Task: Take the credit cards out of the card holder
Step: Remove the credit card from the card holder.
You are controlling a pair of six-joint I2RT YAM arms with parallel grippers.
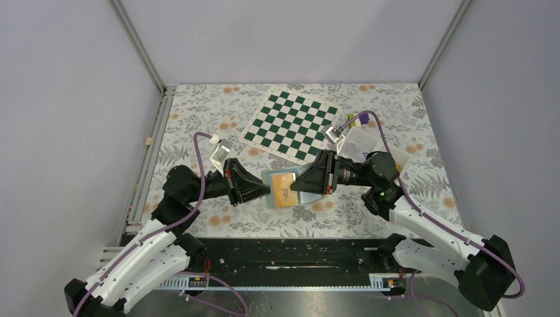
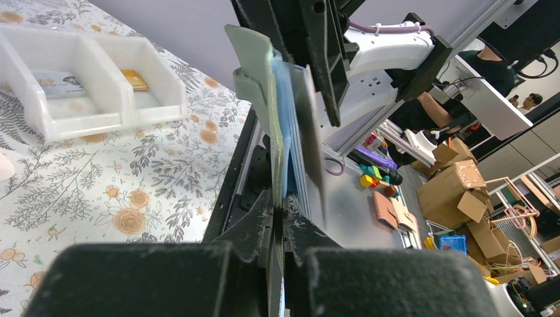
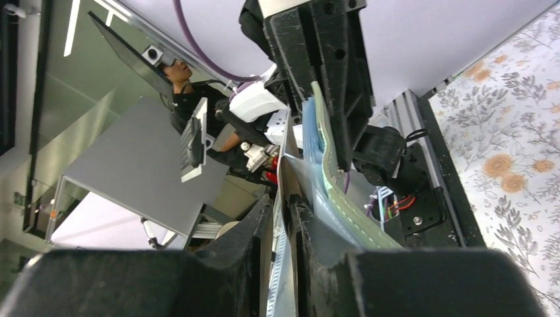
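Note:
The orange-yellow card is between my right gripper's fingers, so next I should finish closing on it before pulling it out of the card holder.
The card holder is held open above the floral table between both grippers, with an orange-yellow credit card showing on its light blue inside. My left gripper is shut on its left edge; in the left wrist view the jaws pinch the green cover edge-on. My right gripper is closing on that orange-yellow card at the card's right edge, with its jaws beside the green cover. How far the orange-yellow card is out of its pocket is hidden.
A white divided tray on the right of the table holds a pale card and an orange-yellow card; the right arm partly hides the tray from above. The green-and-white chequered mat and a small purple block lie behind.

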